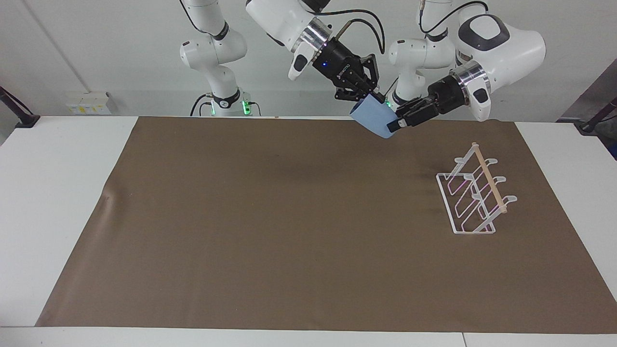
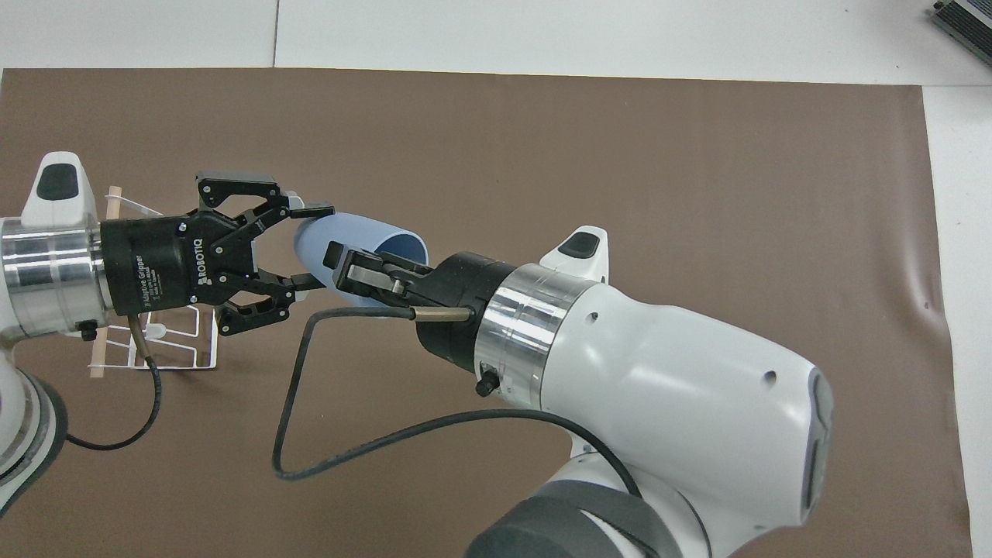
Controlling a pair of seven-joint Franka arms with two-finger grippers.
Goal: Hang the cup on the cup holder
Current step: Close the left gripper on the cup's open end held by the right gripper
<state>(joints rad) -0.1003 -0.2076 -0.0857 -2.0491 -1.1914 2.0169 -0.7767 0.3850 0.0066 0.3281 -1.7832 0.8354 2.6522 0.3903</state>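
Observation:
I need to take the closed end [image 2: 308, 253] with my left gripper before my right gripper opens, because my right gripper is holding the cup's rim [image 2: 409, 242], away from the cup holder.
The light-blue cup [image 1: 372, 117] is held tilted in the air over the brown mat, well in from its edges, and shows on its side in the overhead view [image 2: 364, 235]. My right gripper [image 1: 377, 98] is shut on its rim, one finger inside and one outside [image 2: 342, 267]. My left gripper [image 1: 393, 126] is open, its two fingers on either side of the cup's closed end [image 2: 310, 246], very close to it. The white wire cup holder [image 1: 475, 193] with its wooden rod stands on the mat toward the left arm's end, partly covered by the left gripper from above [image 2: 167, 345].
A brown mat [image 1: 289, 217] covers most of the white table [image 1: 58, 193]. A black cable [image 2: 287, 403] loops from the right gripper's wrist. A dark device [image 2: 965, 19] lies at the table's corner farthest from the robots, at the right arm's end.

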